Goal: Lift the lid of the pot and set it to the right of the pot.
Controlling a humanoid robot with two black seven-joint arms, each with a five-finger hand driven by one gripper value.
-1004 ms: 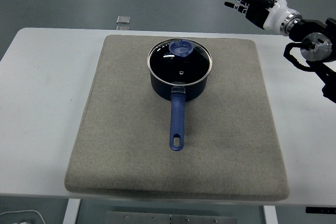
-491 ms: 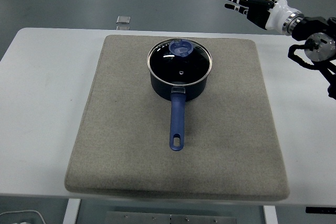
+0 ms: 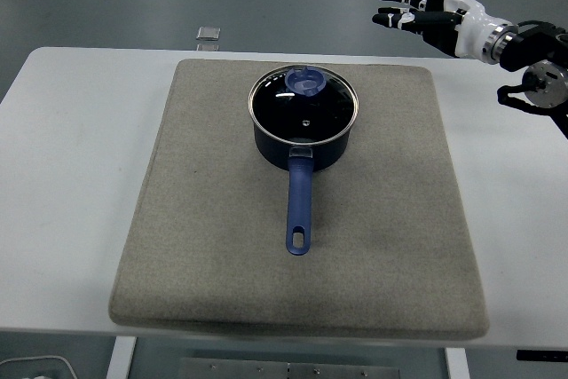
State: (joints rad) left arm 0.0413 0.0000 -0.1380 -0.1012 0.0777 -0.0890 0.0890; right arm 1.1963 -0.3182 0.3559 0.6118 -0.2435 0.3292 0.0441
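The glass lid [image 3: 303,105] lets only an even dark inside [image 3: 277,119] show through, so the pot should be empty when I lift the lid.
A dark blue pot [image 3: 302,148] stands on a grey mat [image 3: 302,246] near its far middle, with its long blue handle [image 3: 299,210] pointing toward the near edge. A glass lid [image 3: 303,106] with a blue knob [image 3: 308,82] sits on the pot. My right hand [image 3: 404,8] is up at the far right, above the table's back edge, well to the right of the pot. Its fingers are spread and hold nothing. The left arm is out of view.
The white table [image 3: 71,175] carries the mat. A small grey square object [image 3: 209,35] lies on the floor beyond the table's far edge. Bare mat lies to the right of the pot.
My right hand has sunk a little and drifted left, its fingers turning to point more to the left. The pot and lid have not moved.
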